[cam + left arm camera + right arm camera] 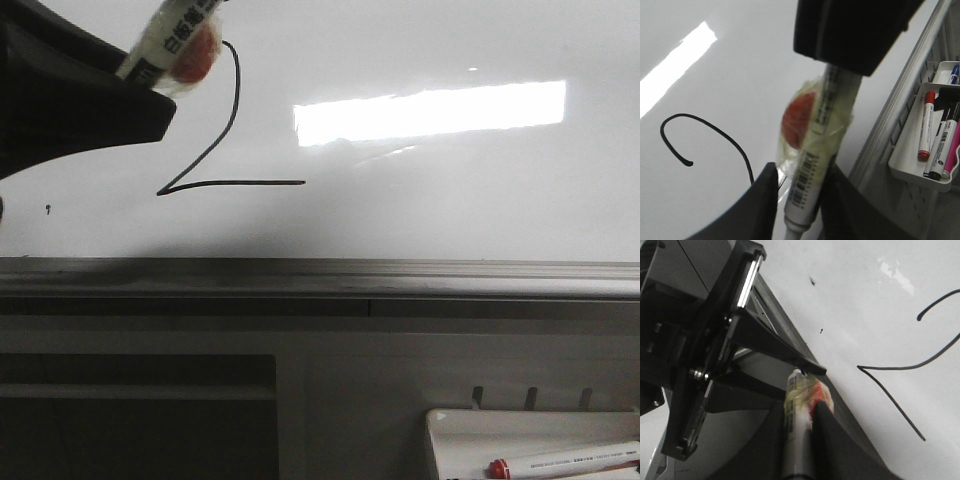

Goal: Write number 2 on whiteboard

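Note:
Next, my right gripper opens and backs away, as both grippers are closed on the marker (180, 45), before my left gripper puts it on the whiteboard (871, 266) beside the 2.
The number 2 (240, 183) is drawn in thin black line on the whiteboard (450, 220). Its curled top shows in the left wrist view (705, 122), and its base and diagonal in the right wrist view (890, 369). A white marker (165, 45) wrapped in clear tape with a red patch is up at the digit's top. My left gripper (800, 175) is shut on the marker (817, 145). My right gripper (802, 407) is also shut on the marker (797, 410). The right gripper's black body (850, 35) covers the marker's far end. The tip is hidden.
A grey metal ledge (320, 275) runs under the board. A small white tray (450, 430) at the lower right holds a red-capped marker (560, 462). The left wrist view shows the tray (910, 170) with several markers. A tiny black dot (47, 208) marks the board's left.

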